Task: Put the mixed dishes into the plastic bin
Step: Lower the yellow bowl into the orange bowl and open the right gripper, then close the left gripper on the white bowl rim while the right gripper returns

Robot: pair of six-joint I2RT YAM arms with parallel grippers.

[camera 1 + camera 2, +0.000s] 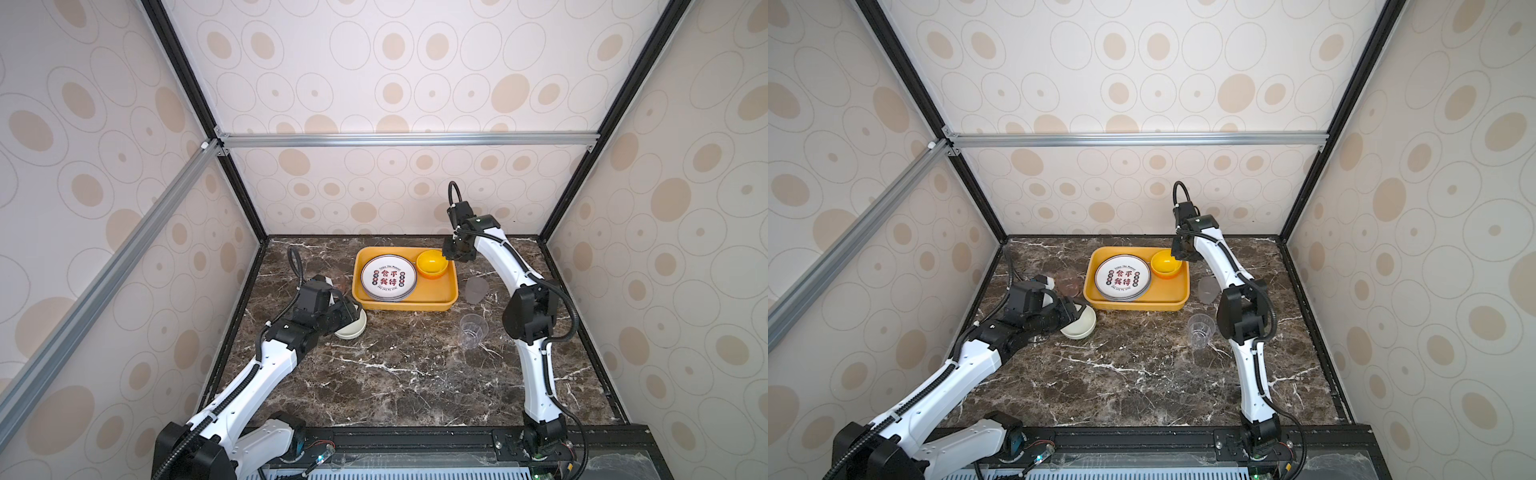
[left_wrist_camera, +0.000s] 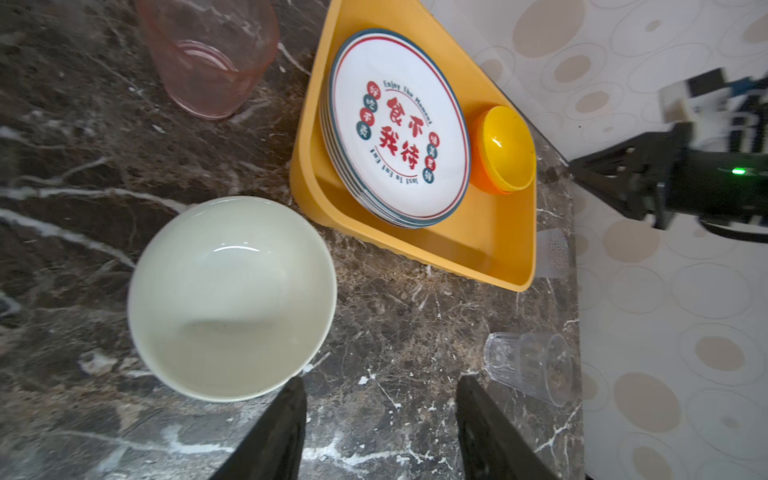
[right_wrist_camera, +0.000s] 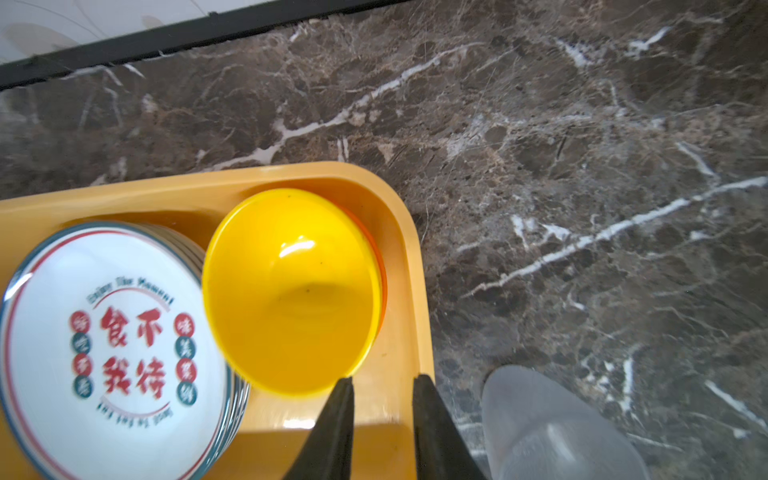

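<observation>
I should pass the cream bowl (image 1: 1081,325) over with my left gripper, because it lies across the bin from my right gripper and needs to be stacked in the yellow bowl (image 1: 1165,261).
The yellow plastic bin (image 1: 405,306) holds a stack of white plates (image 1: 388,277) and a yellow bowl (image 1: 432,262) nested in an orange one. My right gripper (image 3: 384,377) hovers over the bin's far right corner, slightly open. Only bin floor shows between its fingers, and the yellow bowl's (image 3: 291,291) rim lies beside one fingertip. My left gripper (image 2: 380,380) is open above bare table, just beside a cream bowl (image 2: 230,297) left of the bin. Also on the table are a pink cup (image 2: 208,58), a grey cup (image 1: 476,289) and a clear cup (image 1: 473,329).
The marble table is walled at the back and on both sides. The right arm (image 1: 528,307) arches over the table's right side, just to the right of the grey and clear cups. The front right part of the bin (image 2: 490,241) is bare floor.
</observation>
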